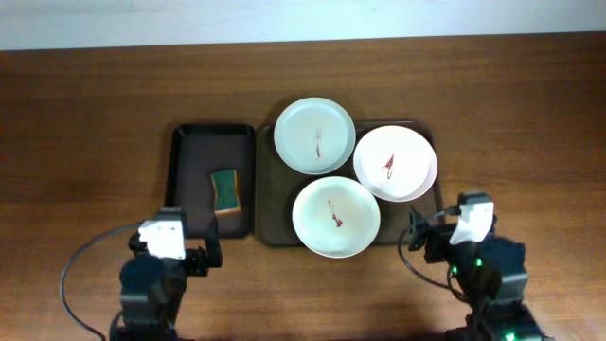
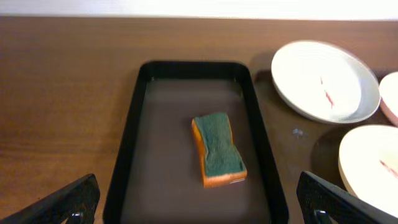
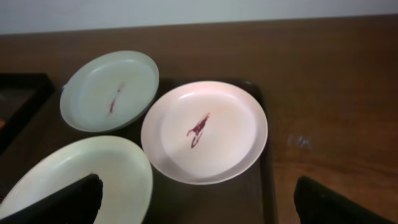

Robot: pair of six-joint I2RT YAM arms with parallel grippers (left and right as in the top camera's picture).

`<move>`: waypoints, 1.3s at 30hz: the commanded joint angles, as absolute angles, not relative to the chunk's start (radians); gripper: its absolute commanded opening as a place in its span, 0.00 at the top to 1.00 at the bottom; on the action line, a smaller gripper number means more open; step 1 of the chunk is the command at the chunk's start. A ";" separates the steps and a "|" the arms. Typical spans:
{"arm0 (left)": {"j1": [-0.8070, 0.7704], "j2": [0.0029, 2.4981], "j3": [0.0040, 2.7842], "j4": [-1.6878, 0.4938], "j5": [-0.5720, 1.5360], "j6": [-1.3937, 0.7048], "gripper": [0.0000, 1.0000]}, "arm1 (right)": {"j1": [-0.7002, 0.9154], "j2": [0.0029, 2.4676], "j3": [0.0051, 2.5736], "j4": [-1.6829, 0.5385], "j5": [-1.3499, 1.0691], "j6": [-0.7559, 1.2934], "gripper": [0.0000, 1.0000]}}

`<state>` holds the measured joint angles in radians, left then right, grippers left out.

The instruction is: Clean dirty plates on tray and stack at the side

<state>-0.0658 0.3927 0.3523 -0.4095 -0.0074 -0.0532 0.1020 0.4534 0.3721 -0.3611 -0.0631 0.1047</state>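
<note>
The sponge's long sides (image 1: 225, 192) are pointing toward my left gripper, clear of the black tray's sides (image 1: 249, 189). I go on reaching down until the open fingers of my left gripper are on both sides of the sponge.
Three white plates lie on the dark brown tray (image 1: 270, 204), each with a red smear: a back plate (image 1: 314, 135), a right plate (image 1: 395, 163) and a front plate (image 1: 336, 217). They overlap at their rims. A green and orange sponge (image 1: 225, 190) lies in the narrower black tray (image 1: 185, 175). My left gripper (image 2: 199, 202) is open and empty, just in front of the black tray with the sponge (image 2: 217, 149) ahead. My right gripper (image 3: 199, 202) is open and empty at the brown tray's front right corner, facing the right plate (image 3: 205, 130).
The wooden table (image 1: 95, 114) surrounds both trays. A pale wall edge runs along the back. The grippers and their cables reach in from the front edge, left (image 1: 156, 284) and right (image 1: 488, 275).
</note>
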 commanded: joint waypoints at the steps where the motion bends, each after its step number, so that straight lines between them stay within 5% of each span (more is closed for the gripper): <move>1: -0.062 0.583 0.505 -0.463 -0.007 -0.067 0.01 | 0.111 0.617 0.529 -0.448 -0.086 0.113 0.01; 11: -0.063 1.087 0.965 -0.800 -0.004 -0.067 0.01 | 0.111 1.015 0.847 -0.690 -0.239 0.106 0.01; 21: -0.063 1.242 0.974 -0.627 0.112 -0.067 0.00 | 0.111 1.075 0.853 -0.667 -0.304 0.106 0.01; 39: -0.105 1.711 0.973 -0.457 0.117 -0.067 0.34 | 0.111 1.087 0.853 -0.669 -0.303 0.106 0.01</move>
